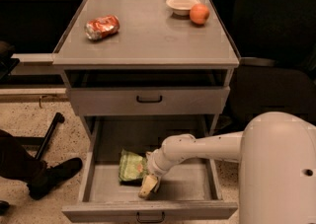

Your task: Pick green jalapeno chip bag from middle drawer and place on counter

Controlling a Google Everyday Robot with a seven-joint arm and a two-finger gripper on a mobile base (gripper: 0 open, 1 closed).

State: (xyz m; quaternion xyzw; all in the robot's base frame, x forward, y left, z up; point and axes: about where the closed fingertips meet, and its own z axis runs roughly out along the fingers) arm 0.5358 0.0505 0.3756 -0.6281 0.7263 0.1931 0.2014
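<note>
The grey drawer's bottom (146, 133) can be seen bare around the green jalapeno chip bag (131, 166), so I expect the drawer to be empty when I lift the bag out.
The green jalapeno chip bag (131, 166) lies wrinkled on the grey floor of the open middle drawer (187, 181), left of centre. My gripper (149, 184) reaches down into the drawer from the right and sits at the bag's right edge, just in front of it. My white arm (207, 149) crosses over the drawer's right half. The counter (148, 35) is the grey cabinet top above.
A dented red-orange soda can (101, 26) lies on the counter's left. A white bowl (181, 4) and an orange (199, 14) stand at the back right. A closed drawer (148, 99) sits above the open one. A person's shoe (54, 173) is on the floor left.
</note>
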